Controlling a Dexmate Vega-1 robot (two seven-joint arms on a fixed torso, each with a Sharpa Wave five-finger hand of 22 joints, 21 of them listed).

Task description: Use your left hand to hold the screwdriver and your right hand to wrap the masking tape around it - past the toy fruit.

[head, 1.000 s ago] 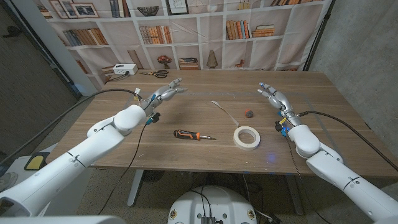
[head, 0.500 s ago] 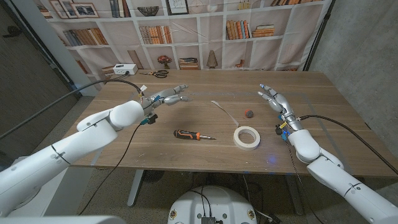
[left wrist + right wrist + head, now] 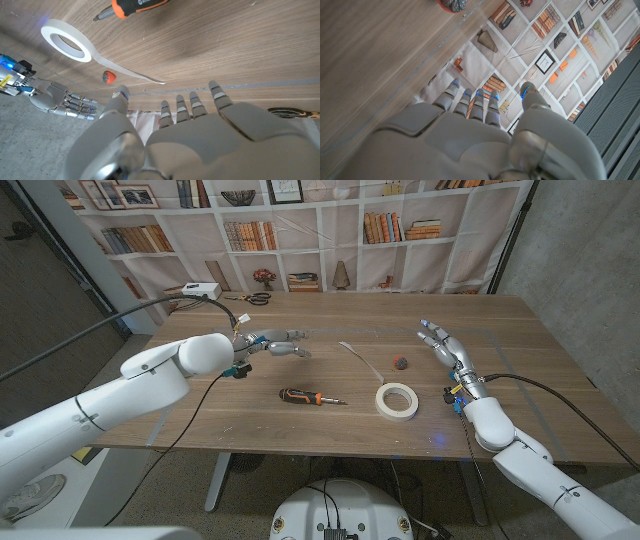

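Note:
The thin loose piece (image 3: 364, 361) of tape is still attached to the roll (image 3: 382, 383) of masking tape, so I expect the piece to come along and bend when I pick up the roll.
An orange and black screwdriver (image 3: 311, 397) (image 3: 139, 4) lies on the wooden table near its middle front. To its right sits a roll of masking tape (image 3: 397, 400) (image 3: 68, 43) with a loose strip (image 3: 362, 359) trailing toward the back. A small red toy fruit (image 3: 401, 362) (image 3: 109, 77) (image 3: 453, 4) rests behind the roll. My left hand (image 3: 277, 343) (image 3: 175, 140) hovers open above the table, behind and left of the screwdriver. Out at the right side my right hand (image 3: 444, 345) (image 3: 480, 130) (image 3: 62, 101) is open, fingers spread, to the right of the fruit.
Scissors (image 3: 255, 298) and a white power strip (image 3: 201, 291) lie at the table's back left. A bookshelf backdrop (image 3: 330, 230) stands behind the table. Black cables run along both arms.
My left hand has swung down and toward the front of the table, toward the screwdriver. My right hand has shifted slightly forward. The screwdriver, tape and fruit have not moved.

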